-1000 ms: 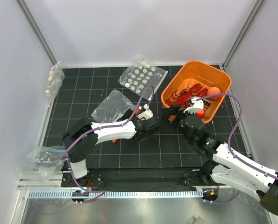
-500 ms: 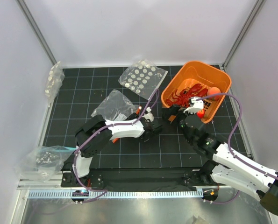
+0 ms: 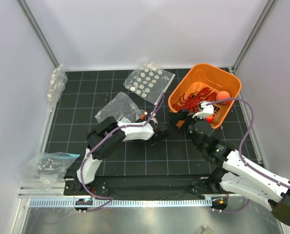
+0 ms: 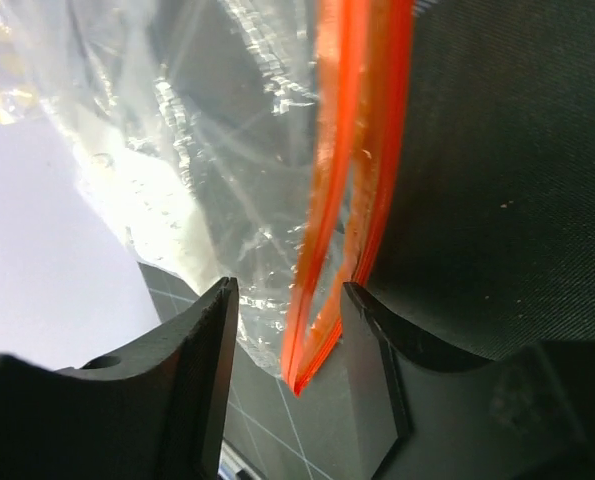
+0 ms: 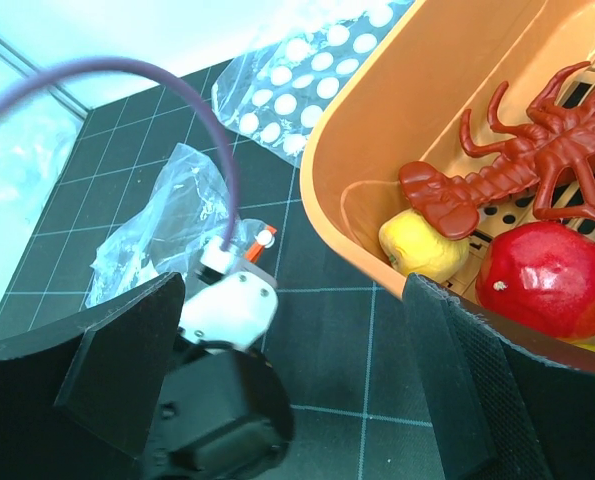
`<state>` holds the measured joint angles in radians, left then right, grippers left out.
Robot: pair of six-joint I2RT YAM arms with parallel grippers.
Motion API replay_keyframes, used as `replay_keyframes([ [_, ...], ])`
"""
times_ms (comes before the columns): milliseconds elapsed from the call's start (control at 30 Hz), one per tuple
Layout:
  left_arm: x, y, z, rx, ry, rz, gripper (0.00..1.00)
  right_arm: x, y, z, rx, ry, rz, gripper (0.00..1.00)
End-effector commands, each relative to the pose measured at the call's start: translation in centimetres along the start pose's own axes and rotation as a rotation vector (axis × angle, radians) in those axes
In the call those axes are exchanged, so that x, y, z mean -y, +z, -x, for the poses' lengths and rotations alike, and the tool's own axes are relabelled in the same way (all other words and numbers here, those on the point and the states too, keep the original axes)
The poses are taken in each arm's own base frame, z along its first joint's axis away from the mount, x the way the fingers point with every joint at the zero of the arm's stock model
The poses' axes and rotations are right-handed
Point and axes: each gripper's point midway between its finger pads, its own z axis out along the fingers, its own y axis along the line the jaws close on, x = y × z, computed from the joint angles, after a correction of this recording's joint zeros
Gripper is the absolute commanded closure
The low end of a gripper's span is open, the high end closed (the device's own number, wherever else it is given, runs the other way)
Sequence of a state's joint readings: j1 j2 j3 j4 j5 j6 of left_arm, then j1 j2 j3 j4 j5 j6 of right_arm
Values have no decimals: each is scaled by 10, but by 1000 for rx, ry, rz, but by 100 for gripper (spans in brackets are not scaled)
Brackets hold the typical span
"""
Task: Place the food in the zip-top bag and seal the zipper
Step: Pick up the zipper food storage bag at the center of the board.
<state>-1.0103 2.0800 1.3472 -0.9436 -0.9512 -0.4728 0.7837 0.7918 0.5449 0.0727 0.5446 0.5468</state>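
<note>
Next, my left gripper pinches the zipper's end (image 4: 300,375) and turns the bag's opening around toward me, because the zip-top bag lies crumpled with its zipper (image 3: 144,116) toward the basket.
The zip-top bag (image 3: 116,108) lies crumpled on the black mat, its orange-red zipper (image 3: 145,115) at the right end. In the left wrist view the zipper (image 4: 329,230) hangs between the fingers of my left gripper (image 4: 289,300). The jaws stand part-way apart, the strip close to the right finger (image 4: 372,380), not pinched. The food sits in the orange basket (image 3: 234,84): a red long-legged piece (image 5: 537,150), a red ball (image 5: 547,280) and a yellow fruit (image 5: 422,250). My right gripper (image 5: 295,300) hangs open beside the basket's near-left wall, holding nothing.
A clear bag with rows of white discs (image 3: 148,80) lies behind the zip-top bag. Another clear bag (image 3: 56,85) rests at the far left edge, and one with dark contents (image 3: 45,165) at the near left corner. The two wrists are close together mid-table.
My left gripper's jaws have narrowed around the zipper strip, and the left arm's elbow has swung right and forward. The right arm has stayed put.
</note>
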Motion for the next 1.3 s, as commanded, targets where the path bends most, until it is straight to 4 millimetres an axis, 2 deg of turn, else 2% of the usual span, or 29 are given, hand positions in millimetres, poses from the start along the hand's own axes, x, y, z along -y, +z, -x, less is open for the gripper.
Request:
replay_keyframes([
  [0, -2, 0, 3, -13, 8, 37, 52, -1, -1, 15, 48, 11, -9, 0],
  [100, -2, 3, 3, -17, 19, 64, 57, -1, -2, 16, 52, 13, -7, 0],
  [267, -21, 5, 11, 23, -12, 169, 83, -3, -4, 17, 52, 19, 0, 0],
  [300, -23, 5, 12, 27, -22, 179, 92, -2, -4, 18, 54, 19, 2, 0],
  [367, -32, 4, 16, 43, -40, 214, 100, -3, -5, 18, 54, 20, 6, 0],
  [567, -57, -13, 18, 87, -175, 248, 100, -5, -2, 14, 39, 15, 16, 0],
  [600, -56, -15, 16, 83, -198, 212, 99, -7, -1, 12, 31, 15, 23, 0],
  [633, -59, -22, 25, 122, -259, 160, 99, -8, 1, 9, 22, 9, 25, 0],
  [667, -57, -21, 18, 120, -265, 122, 100, -10, 2, 7, 13, 9, 30, 0],
  [700, -47, -24, 26, 146, -334, 39, 100, -14, 2, 6, 4, 17, 46, 0],
  [733, -46, -27, 28, 162, -366, -6, 99, -15, 3, 3, -4, 21, 52, 0],
  [767, -58, -37, 31, 197, -418, -51, 100, -17, 5, -2, -19, 22, 57, 0],
  [800, -57, -36, 25, 201, -432, -73, 100, -20, 6, -4, -27, 28, 72, 0],
  [833, -56, -40, 30, 230, -486, -118, 99, -25, 7, -8, -44, 42, 92, 0],
  [900, -68, -51, 34, 278, -564, -172, 100, -29, 10, -16, -68, 47, 112, 0],
  [967, -65, -51, 34, 302, -625, -236, 100, -39, 11, -25, -104, 68, 152, 0],
  [1000, -72, -58, 41, 343, -695, -273, 99, -42, 15, -31, -121, 75, 165, 0],
  [1033, -71, -56, 36, 341, -709, -289, 100, -46, 16, -37, -141, 84, 180, 0],
  [1100, -74, -58, 40, 352, -782, -357, 100, -57, 21, -53, -195, 109, 224, 2],
  [1200, -67, -58, 42, 343, -815, -451, 100, -74, 24, -66, -245, 138, 294, 8],
  [1267, -62, -59, 44, 338, -831, -492, 100, -79, 27, -83, -300, 128, 325, 14],
])
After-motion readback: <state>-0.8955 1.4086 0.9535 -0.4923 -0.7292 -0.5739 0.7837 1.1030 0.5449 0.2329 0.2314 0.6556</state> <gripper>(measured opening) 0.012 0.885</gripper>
